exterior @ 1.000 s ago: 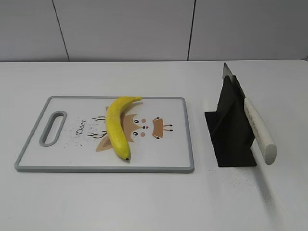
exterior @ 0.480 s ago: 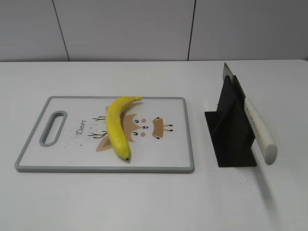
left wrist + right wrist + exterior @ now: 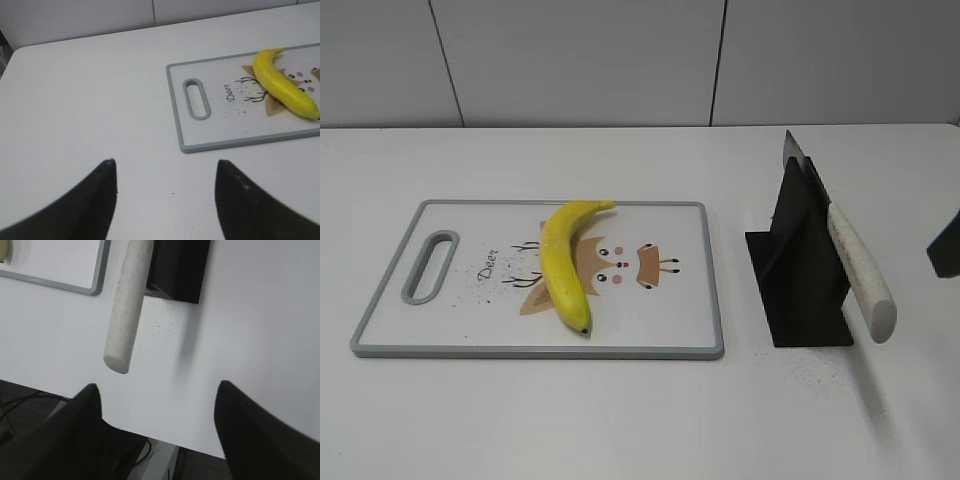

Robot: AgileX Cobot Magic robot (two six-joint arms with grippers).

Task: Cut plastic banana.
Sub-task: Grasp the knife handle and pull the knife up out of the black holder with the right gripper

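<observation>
The knife's blade (image 3: 794, 148) sticks out of the black stand's open top, so the knife will slip free and the stand will stay standing when the robot lifts.
The yellow plastic banana (image 3: 565, 262) lies whole on a white cutting board (image 3: 650, 325) with a grey rim and a deer print. It also shows in the left wrist view (image 3: 282, 86) on the board (image 3: 220, 125). A knife with a white speckled handle (image 3: 860, 270) rests blade-up in a black stand (image 3: 800, 275); the handle (image 3: 127, 305) and stand (image 3: 180, 267) show in the right wrist view. My left gripper (image 3: 165, 165) is open and empty over bare table left of the board. My right gripper (image 3: 157, 387) is open and empty near the table's front edge, below the knife handle; its dark tip (image 3: 946, 247) shows at the right edge.
The white table (image 3: 620, 420) runs to a pale wall behind. In the right wrist view the table's front edge (image 3: 165, 442) shows, with cables and dark floor below it. Small dark specks lie on the table beside the stand.
A dark part of my right gripper has come into the exterior view at the right edge. The banana, board and knife have not moved.
</observation>
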